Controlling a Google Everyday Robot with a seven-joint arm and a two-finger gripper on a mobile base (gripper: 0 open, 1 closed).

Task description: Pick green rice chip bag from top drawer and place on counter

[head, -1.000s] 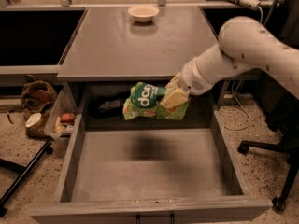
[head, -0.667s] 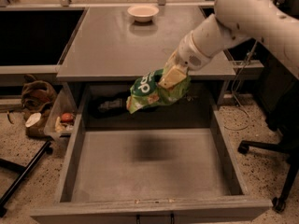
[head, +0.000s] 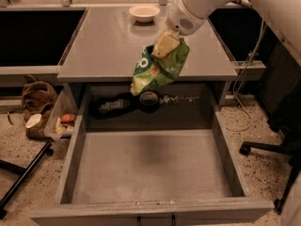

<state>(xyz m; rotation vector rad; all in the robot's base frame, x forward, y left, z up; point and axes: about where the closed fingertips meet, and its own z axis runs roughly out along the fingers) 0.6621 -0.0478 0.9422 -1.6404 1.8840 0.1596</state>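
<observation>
My gripper should lift the bag farther over the counter (head: 137,52) before lowering it, because the green rice chip bag's lower end (head: 141,85) hangs past the counter's front edge.
My gripper (head: 165,44) is shut on the green rice chip bag (head: 157,69) and holds it in the air above the counter's (head: 108,46) front edge. The bag hangs down, tilted, its lower end over the back of the open top drawer (head: 150,166). The drawer is pulled fully out and its flat grey bottom is bare. The white arm comes in from the upper right.
A small white bowl (head: 144,12) stands at the back of the counter. Dark items (head: 122,105) lie in the recess behind the drawer. A brown bag (head: 37,98) and a bin of clutter sit on the floor at left. A chair base (head: 263,149) is at right.
The gripper has lifted the bag up out of the drawer and toward the counter's front edge.
</observation>
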